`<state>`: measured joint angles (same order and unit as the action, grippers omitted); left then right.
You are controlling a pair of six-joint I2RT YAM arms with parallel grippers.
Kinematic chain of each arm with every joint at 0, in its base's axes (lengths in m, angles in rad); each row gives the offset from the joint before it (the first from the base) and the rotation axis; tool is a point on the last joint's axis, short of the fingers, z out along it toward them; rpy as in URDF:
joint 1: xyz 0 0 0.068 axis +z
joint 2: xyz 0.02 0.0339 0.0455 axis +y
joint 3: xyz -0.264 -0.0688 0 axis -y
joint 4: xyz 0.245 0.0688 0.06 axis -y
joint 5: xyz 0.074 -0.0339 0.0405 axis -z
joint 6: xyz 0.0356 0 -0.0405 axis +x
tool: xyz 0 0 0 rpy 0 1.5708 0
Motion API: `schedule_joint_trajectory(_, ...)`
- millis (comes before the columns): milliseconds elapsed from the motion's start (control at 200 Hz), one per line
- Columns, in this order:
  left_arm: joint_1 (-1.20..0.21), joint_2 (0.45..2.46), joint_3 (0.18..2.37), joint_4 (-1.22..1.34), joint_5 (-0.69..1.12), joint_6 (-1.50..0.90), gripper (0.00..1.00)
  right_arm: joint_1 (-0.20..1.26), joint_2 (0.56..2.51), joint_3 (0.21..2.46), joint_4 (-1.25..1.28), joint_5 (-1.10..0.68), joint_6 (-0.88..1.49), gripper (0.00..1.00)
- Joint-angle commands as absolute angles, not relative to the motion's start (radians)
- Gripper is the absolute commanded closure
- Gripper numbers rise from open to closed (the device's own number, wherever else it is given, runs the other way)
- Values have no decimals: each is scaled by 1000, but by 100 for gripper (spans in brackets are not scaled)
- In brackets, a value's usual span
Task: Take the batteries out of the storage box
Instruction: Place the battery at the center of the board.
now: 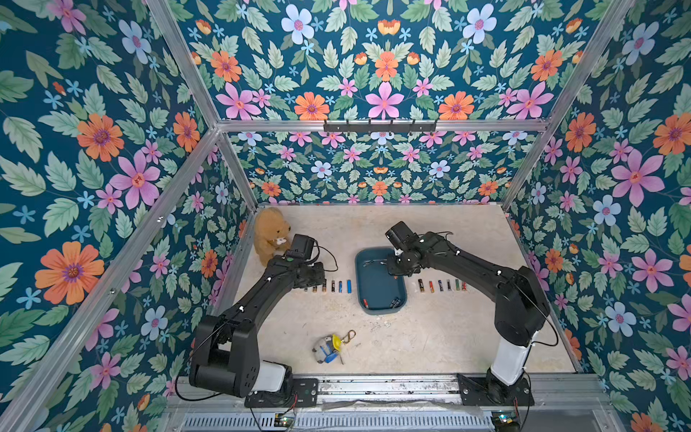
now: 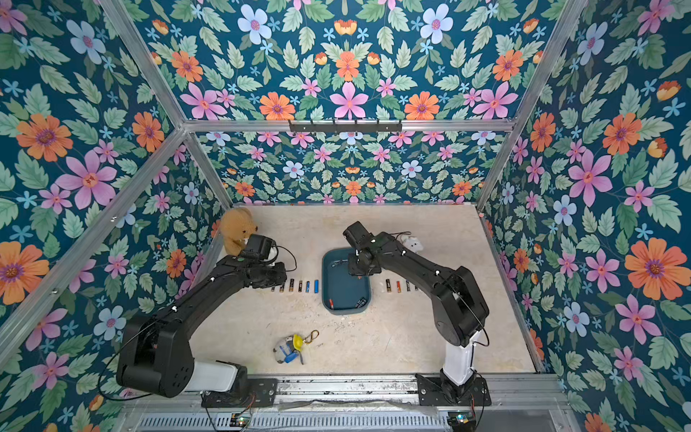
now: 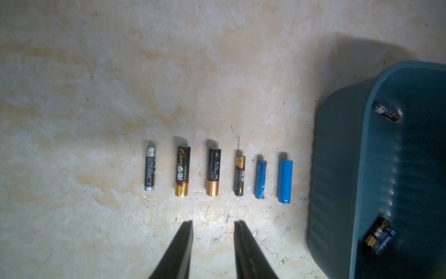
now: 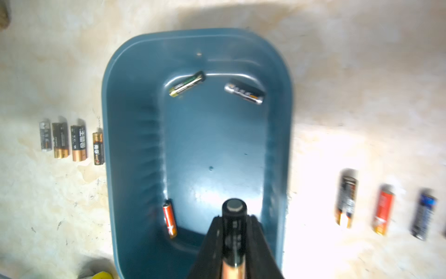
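Note:
Clear tabletop (image 1: 428,314) is in front of the orange battery's row (image 1: 432,286). My right gripper should keep taking the black and copper battery there until that battery touches down.
The teal storage box (image 1: 375,286) (image 2: 342,288) lies mid-table. My right gripper (image 4: 234,221) hangs above it, shut on a black and copper battery (image 4: 234,210) that stands up between the fingers. Inside the box (image 4: 212,149) lie a green-black battery (image 4: 187,83), a black-silver one (image 4: 243,93) and an orange one (image 4: 169,218). More dark batteries (image 1: 394,302) sit in its near right corner. My left gripper (image 3: 213,222) is open and empty, just short of a row of several batteries (image 3: 212,172) (image 1: 329,286) left of the box. Another row (image 1: 441,285) lies to its right.
A brown teddy bear (image 1: 270,239) sits at the far left by the left arm. A small toy with a yellow cap and key ring (image 1: 329,348) lies near the front. A little white plush (image 2: 411,245) shows behind the right arm. Floral walls enclose the table.

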<state>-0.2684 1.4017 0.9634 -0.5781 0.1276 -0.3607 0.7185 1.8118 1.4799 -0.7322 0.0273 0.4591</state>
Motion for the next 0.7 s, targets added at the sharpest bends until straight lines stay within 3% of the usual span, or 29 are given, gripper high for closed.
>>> schedule_joint_trajectory(0,-271,1390,972,-595,140,-337,65,711,1757,1450,-766,77,502,85)
schedule_joint_trajectory(335,-277,1323,937,-609,130,-362,65,645,1525,1175,-749,100,522,84)
schedule_joint_trajectory(695,-299,1324,965,-635,114,-379,64,632,1473,917,-577,14,571,85)
